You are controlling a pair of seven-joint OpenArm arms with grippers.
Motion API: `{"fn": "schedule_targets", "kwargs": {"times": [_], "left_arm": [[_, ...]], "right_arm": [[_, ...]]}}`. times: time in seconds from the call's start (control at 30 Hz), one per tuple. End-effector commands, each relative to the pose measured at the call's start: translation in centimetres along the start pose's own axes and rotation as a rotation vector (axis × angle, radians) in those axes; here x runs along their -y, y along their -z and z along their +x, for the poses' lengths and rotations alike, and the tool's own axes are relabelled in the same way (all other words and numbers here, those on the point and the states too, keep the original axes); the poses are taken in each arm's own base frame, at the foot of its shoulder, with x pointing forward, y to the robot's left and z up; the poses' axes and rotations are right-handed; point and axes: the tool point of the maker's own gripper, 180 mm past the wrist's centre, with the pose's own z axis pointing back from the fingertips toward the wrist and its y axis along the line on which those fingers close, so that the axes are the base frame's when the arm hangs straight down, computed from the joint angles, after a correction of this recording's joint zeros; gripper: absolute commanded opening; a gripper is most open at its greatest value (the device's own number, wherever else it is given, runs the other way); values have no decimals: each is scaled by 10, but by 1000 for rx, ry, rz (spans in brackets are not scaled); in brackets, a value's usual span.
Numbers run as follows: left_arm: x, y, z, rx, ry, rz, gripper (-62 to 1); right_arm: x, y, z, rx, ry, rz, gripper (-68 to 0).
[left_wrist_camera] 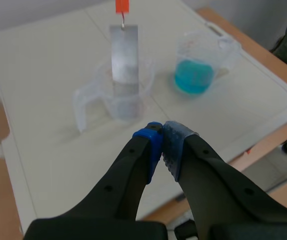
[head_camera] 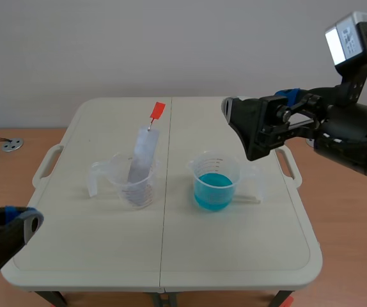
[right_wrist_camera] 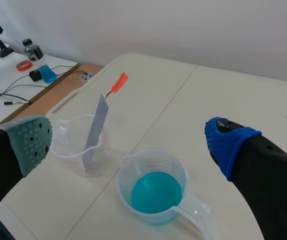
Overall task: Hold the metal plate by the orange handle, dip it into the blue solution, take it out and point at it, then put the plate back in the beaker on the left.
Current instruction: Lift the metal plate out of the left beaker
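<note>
I expect the metal plate (head_camera: 143, 155) to dangle and swing when I lift the orange handle, because only a thin link (head_camera: 150, 123) joins the two.
A thin metal plate (head_camera: 144, 152) with an orange handle (head_camera: 157, 112) stands tilted in the clear left beaker (head_camera: 134, 184). To its right is a second clear beaker (head_camera: 214, 181) holding blue solution. My right gripper (head_camera: 240, 131) hovers open above and just right of the blue beaker (right_wrist_camera: 153, 187), with nothing between its pads (right_wrist_camera: 31, 142). Ahead of it and to one side, the plate (right_wrist_camera: 96, 129) leans in its beaker (right_wrist_camera: 81, 146). My left gripper (left_wrist_camera: 161, 139) is shut on nothing, low at the table's near left corner (head_camera: 20, 220), well short of the plate (left_wrist_camera: 124, 52).
Both beakers stand on a white folding table (head_camera: 234, 256) with side handles (head_camera: 45, 164). A wooden tabletop surrounds it. In the right wrist view a side desk carries a tape roll (right_wrist_camera: 23, 65), a small bottle (right_wrist_camera: 32, 51) and cables.
</note>
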Motion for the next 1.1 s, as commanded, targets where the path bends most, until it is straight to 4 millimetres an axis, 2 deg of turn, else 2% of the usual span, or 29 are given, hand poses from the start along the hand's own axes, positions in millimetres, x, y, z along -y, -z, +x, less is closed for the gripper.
{"fn": "schedule_targets", "kwargs": {"times": [0.0, 0.3, 0.5, 0.67, 0.87, 1.07], "left_arm": [[7, -9, -10, -35, -19, -3, -590], [21, -57, -75, -309, -29, 49, -590], [22, -78, -110, -455, -52, 58, -590], [16, -90, -129, -512, -59, 77, -591], [10, -102, -149, -566, -65, 98, -591], [7, -113, -163, -608, -73, 106, -591]], "right_arm": [[1, 8, 8, 37, 23, 8, -39], [3, 58, -11, 18, 164, 56, -39], [-5, 92, -24, -7, 235, 128, -39], [-7, 118, -30, -36, 265, 147, -39], [-11, 149, -25, -53, 295, 167, -39], [-28, 176, -29, -92, 334, 209, -39]]}}
